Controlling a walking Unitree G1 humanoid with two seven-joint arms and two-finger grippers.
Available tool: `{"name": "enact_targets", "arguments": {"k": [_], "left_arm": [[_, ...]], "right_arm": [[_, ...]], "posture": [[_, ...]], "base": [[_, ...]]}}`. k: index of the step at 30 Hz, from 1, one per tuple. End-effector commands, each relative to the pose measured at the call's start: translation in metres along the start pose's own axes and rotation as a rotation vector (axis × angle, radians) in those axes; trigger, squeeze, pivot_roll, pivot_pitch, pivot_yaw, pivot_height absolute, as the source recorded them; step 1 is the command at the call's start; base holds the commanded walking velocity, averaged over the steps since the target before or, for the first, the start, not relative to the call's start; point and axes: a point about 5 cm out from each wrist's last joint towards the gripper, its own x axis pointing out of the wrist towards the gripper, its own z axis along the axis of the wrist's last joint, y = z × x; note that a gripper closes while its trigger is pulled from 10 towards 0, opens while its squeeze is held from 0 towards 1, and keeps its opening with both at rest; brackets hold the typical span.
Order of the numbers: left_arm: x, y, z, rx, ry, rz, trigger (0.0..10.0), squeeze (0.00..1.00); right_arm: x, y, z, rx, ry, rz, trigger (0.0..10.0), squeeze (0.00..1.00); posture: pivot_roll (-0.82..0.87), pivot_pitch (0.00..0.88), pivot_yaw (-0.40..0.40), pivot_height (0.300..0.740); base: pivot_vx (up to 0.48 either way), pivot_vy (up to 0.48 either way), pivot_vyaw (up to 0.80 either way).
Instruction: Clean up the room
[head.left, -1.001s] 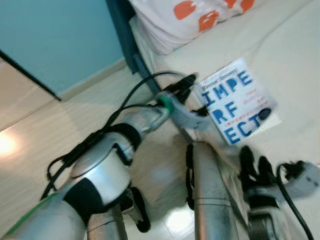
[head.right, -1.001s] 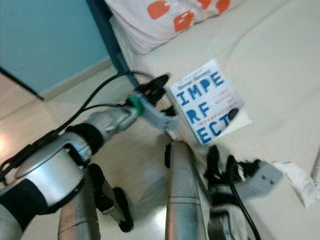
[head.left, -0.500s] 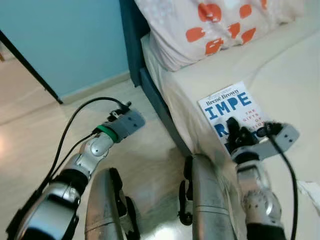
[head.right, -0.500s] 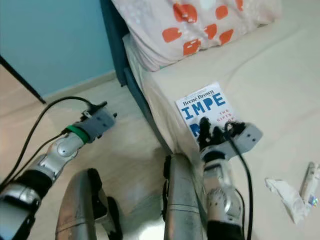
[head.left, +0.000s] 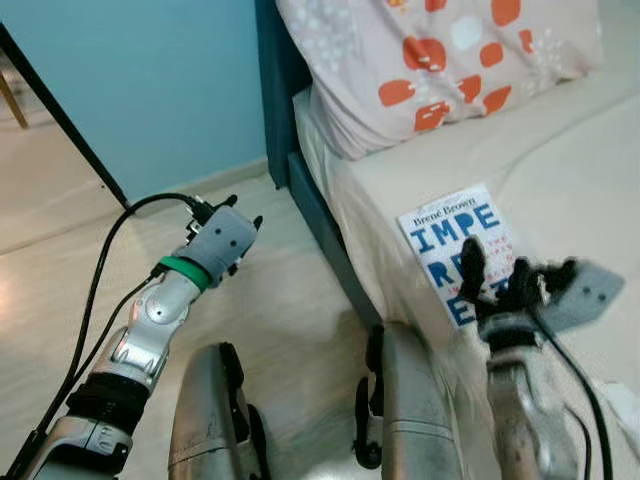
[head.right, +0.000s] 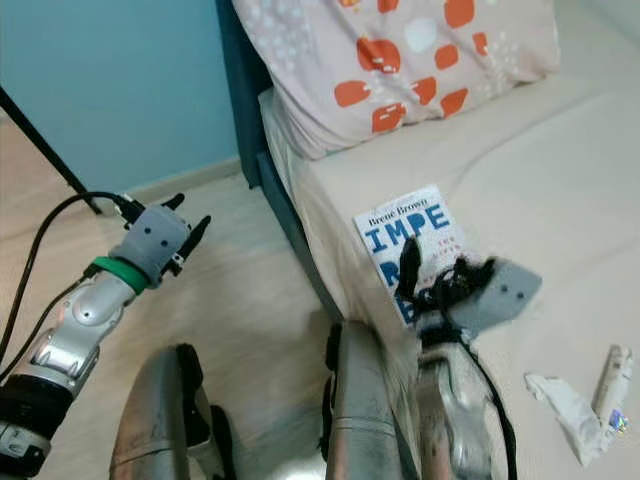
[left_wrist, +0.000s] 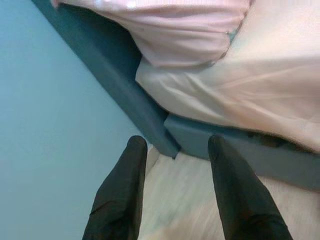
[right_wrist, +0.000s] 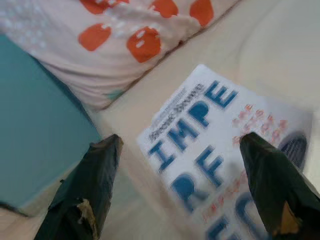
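Observation:
The blue letters (head.left: 422, 240) start at the spine side. The book's loose page edge (head.left: 504, 222) should therefore open into a gap when I pinch and move the book.
A white book (head.left: 450, 225) with big blue letters lies flat on the cream bed sheet, near the mattress edge. My right gripper (head.left: 495, 268) hovers over the book's near end, open. In the right wrist view the book (right_wrist: 200, 120) sits between the widely spread fingers (right_wrist: 90, 190) of that gripper (right_wrist: 181, 142). My left gripper (head.left: 245, 210) is held over the wooden floor to the left of the bed, open and holding nothing. In the left wrist view this gripper (left_wrist: 177, 145) points at the dark teal bed frame (left_wrist: 150, 120).
A pillow (head.left: 440, 60) with orange spots lies at the head of the bed. A crumpled white wrapper (head.right: 565, 405) and a small tube (head.right: 612, 370) lie on the sheet at the right. A blue wall (head.left: 140, 80) and a black slanted pole (head.left: 60, 115) stand at the left.
The camera has tilted up. My left arm swung left, away from the book and out over the floor. My right gripper rose from below the book to above its near end.

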Motion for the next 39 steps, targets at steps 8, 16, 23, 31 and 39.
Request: {"name": "enact_targets", "arguments": {"k": [8,16,23,31,39], "left_arm": [[-0.007,-0.018,0.016,-0.14,0.022,-0.059,10.0,0.0],[0.0,-0.019,0.023,-0.123,0.009,-0.071,10.0,0.0],[-0.001,-0.011,0.026,-0.107,0.009,-0.037,10.0,0.0],[-0.008,-0.008,0.026,-0.097,0.03,-0.029,10.0,0.0],[-0.004,-0.014,0.029,-0.107,0.039,-0.062,10.0,0.0]], "right_arm": [[-0.063,-0.04,-0.034,0.156,0.144,-0.259,10.0,0.0],[-0.005,-0.047,-0.058,0.267,0.187,-0.228,10.0,0.0],[0.016,-0.031,-0.089,0.49,0.37,-0.125,10.0,0.0],[0.009,-0.037,-0.09,0.354,0.344,-0.239,10.0,0.0],[0.02,-0.057,-0.044,0.093,0.072,-0.249,10.0,0.0]], "posture": [[-0.05,0.175,0.035,0.576],[-0.01,0.158,0.054,0.576],[0.02,0.155,0.058,0.576],[0.07,0.163,0.046,0.576],[0.03,0.168,0.066,0.576]], "base": [[0.0,0.0,0.0],[0.0,0.0,0.0],[0.0,0.0,0.0],[0.0,0.0,0.0],[0.0,0.0,0.0]]}}
